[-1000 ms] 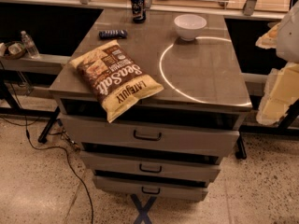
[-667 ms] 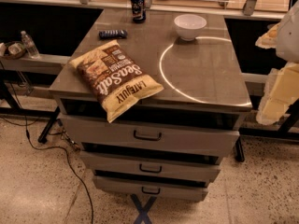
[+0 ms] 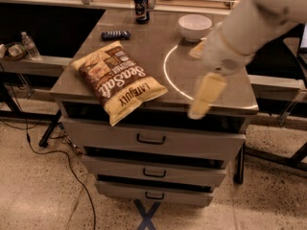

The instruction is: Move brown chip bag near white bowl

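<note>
The brown chip bag [image 3: 110, 73] will bunch up and fold when the robot's gripper lifts it, because the bag has a loose, wrinkled end [image 3: 132, 98] over the front edge.
The brown chip bag [image 3: 117, 80] lies flat on the front left of the grey cabinet top [image 3: 153, 42], with its lower corner hanging over the front edge. The white bowl [image 3: 194, 27] stands at the back right of the top. My gripper [image 3: 200, 74] hangs over the right side of the top, in front of the bowl and to the right of the bag. Its two cream fingers [image 3: 204, 97] are spread apart and hold nothing. The white arm [image 3: 259, 18] comes in from the upper right.
A dark blue drink can [image 3: 141, 6] stands at the back edge. A small dark blue snack bar [image 3: 115, 34] lies behind the bag. A bright ring of light [image 3: 165, 73] marks the top. Drawers [image 3: 151, 139] sit below. A water bottle [image 3: 29, 46] stands on a left shelf.
My arm and gripper have swung in from the right edge to over the right side of the cabinet top. The bag, bowl, can and snack bar have not moved.
</note>
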